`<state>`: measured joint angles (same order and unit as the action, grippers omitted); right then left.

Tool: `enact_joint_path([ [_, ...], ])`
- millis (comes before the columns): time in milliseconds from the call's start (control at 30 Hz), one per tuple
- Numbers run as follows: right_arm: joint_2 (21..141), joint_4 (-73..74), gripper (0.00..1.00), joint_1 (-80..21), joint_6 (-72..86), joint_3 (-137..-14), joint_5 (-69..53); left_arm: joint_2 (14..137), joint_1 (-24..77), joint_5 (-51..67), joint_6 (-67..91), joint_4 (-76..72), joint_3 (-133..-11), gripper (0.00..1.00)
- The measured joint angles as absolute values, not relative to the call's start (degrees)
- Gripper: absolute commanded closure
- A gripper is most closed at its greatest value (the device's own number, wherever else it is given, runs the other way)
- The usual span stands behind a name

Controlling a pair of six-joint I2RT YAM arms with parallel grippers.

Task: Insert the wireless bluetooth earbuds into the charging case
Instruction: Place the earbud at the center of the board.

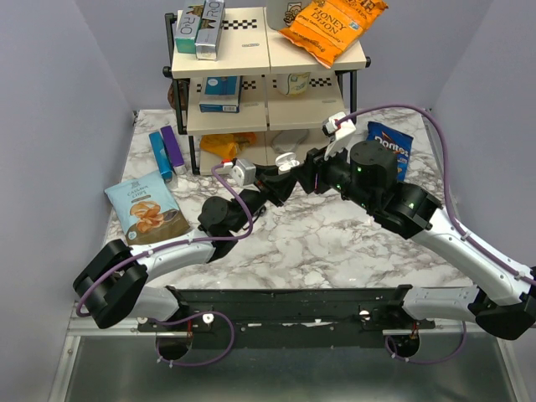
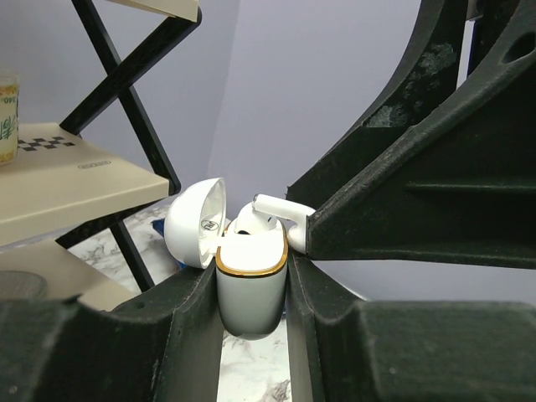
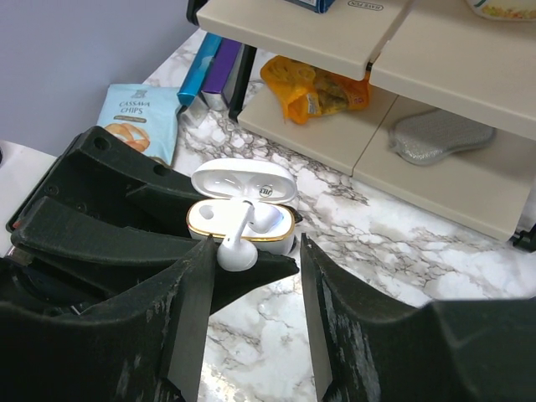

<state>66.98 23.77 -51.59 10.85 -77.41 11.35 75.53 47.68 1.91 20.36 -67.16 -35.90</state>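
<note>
The loose earbud (image 3: 238, 251) is at a slant across the case's gold rim. Next, my right gripper puts it down on the marble (image 1: 297, 239) and picks it up from another side.
The earbuds here are white, not black. My left gripper (image 2: 254, 280) is shut on the white charging case (image 2: 249, 285), held above the table with its lid (image 2: 194, 222) flipped open. One earbud (image 3: 268, 219) sits in the case's right slot. The other earbud (image 3: 234, 253) lies across the gold rim, stem tip toward the left slot, head outside. It rests against the left finger of my right gripper (image 3: 251, 280), whose jaws stand wide apart. In the top view the case (image 1: 287, 159) sits where both grippers meet.
A shelf rack (image 1: 268, 84) with boxes and an orange chip bag (image 1: 331, 25) stands right behind the grippers. A cassava chips bag (image 1: 146, 209) and two tubes (image 1: 166, 151) lie at left. A blue Doritos bag (image 1: 389, 146) is at right.
</note>
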Motion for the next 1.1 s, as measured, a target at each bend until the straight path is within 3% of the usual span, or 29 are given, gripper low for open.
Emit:
enact_joint_path([
  [433, 67.4, 23.9, 0.79, -51.6, 10.6, -77.4, 11.3, 75.5, 47.7, 1.9, 20.3, -67.1, -35.9, 1.0],
  [600, 67.5, 24.0, 0.99, -51.6, 10.6, -77.7, 11.3, 75.5, 47.7, 1.9, 20.3, -67.1, -35.9, 1.0],
  [1100, 67.9, 35.7, 0.99, -52.6, -2.7, -88.9, 7.6, 69.6, 46.6, 9.0, 18.0, -59.2, -35.7, 1.0],
])
